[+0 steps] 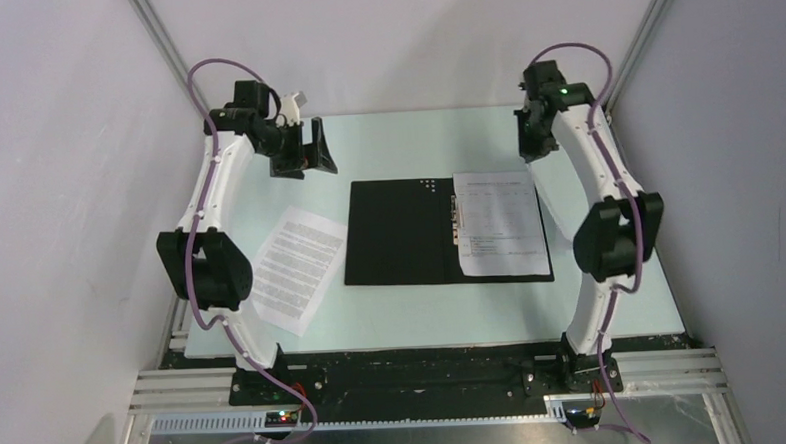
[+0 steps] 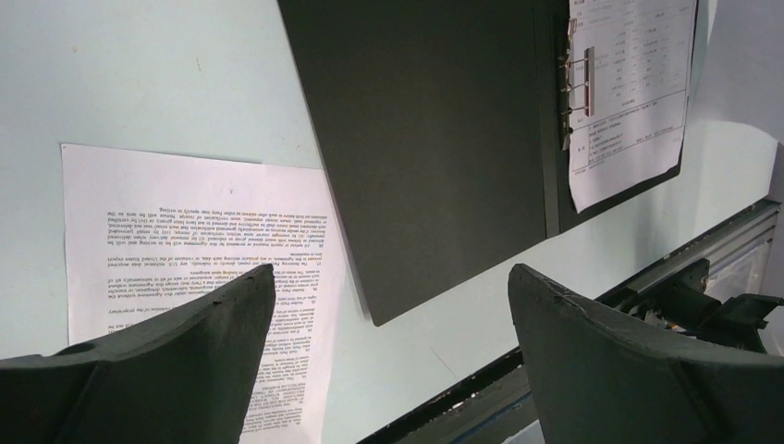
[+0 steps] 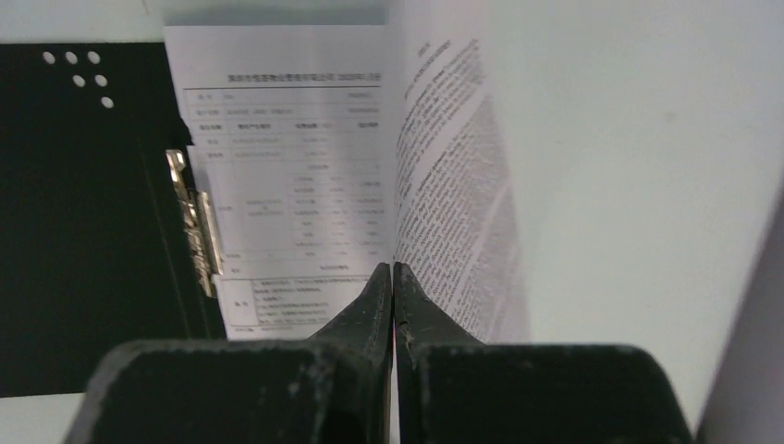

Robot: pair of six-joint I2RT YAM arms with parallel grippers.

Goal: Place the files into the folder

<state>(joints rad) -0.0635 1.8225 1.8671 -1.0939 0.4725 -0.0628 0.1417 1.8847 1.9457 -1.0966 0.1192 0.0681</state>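
The text sheet's held edge faces the metal clip. My right gripper keeps going over the flat sheet and lets go near the clip.
The folder lies spread open at the table's middle, black inside up, with a metal clip at its spine. One printed sheet lies on its right half. A second sheet lies on the table left of the folder. My left gripper hangs open and empty at the back left; its wrist view shows the fingers wide apart above that sheet and the folder. My right gripper is at the back right, shut on the edge of a text sheet that curves away to its right.
The right wrist view shows the flat sheet in the folder, the clip and small white dots on the black cover. Grey walls stand close on both sides. The metal frame rail runs along the near edge.
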